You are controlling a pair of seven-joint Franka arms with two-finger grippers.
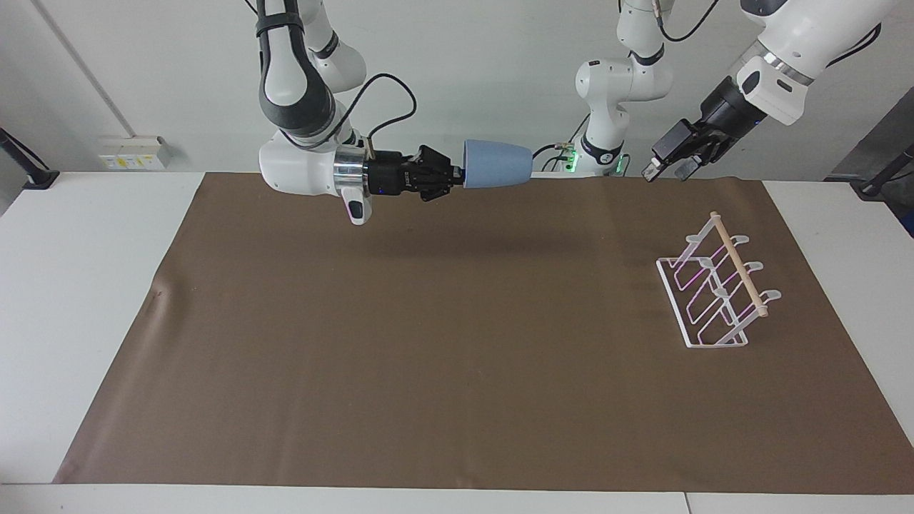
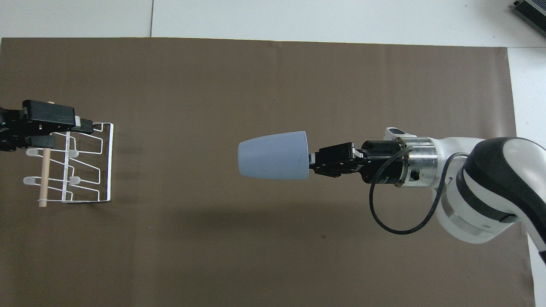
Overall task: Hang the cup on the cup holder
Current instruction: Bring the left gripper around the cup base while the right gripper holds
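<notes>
The light-blue cup [image 2: 274,156] will stay tilted with its base up when I lower it over one of the cup holder's empty pegs [image 2: 74,153], because those pegs stick out at a slant.
The light-blue cup [image 1: 498,164] [image 2: 273,154] hangs on its side in the air over the middle of the brown mat, its narrow base pointing toward the left arm's end. My right gripper [image 1: 460,175] [image 2: 310,160] is shut on its rim, at the mouth end. The white wire cup holder [image 1: 714,300] [image 2: 87,164], with a wooden dowel along its top, stands on the mat near the left arm's end. It has nothing on its prongs. My left gripper [image 1: 664,168] [image 2: 72,132] is open and raised high, with nothing in it. From above it covers one end of the holder.
A brown mat [image 1: 428,371] [image 2: 213,256] covers most of the white table [image 1: 78,285]. White table strips show at both ends. Both arm bases and their cables stand at the robots' edge.
</notes>
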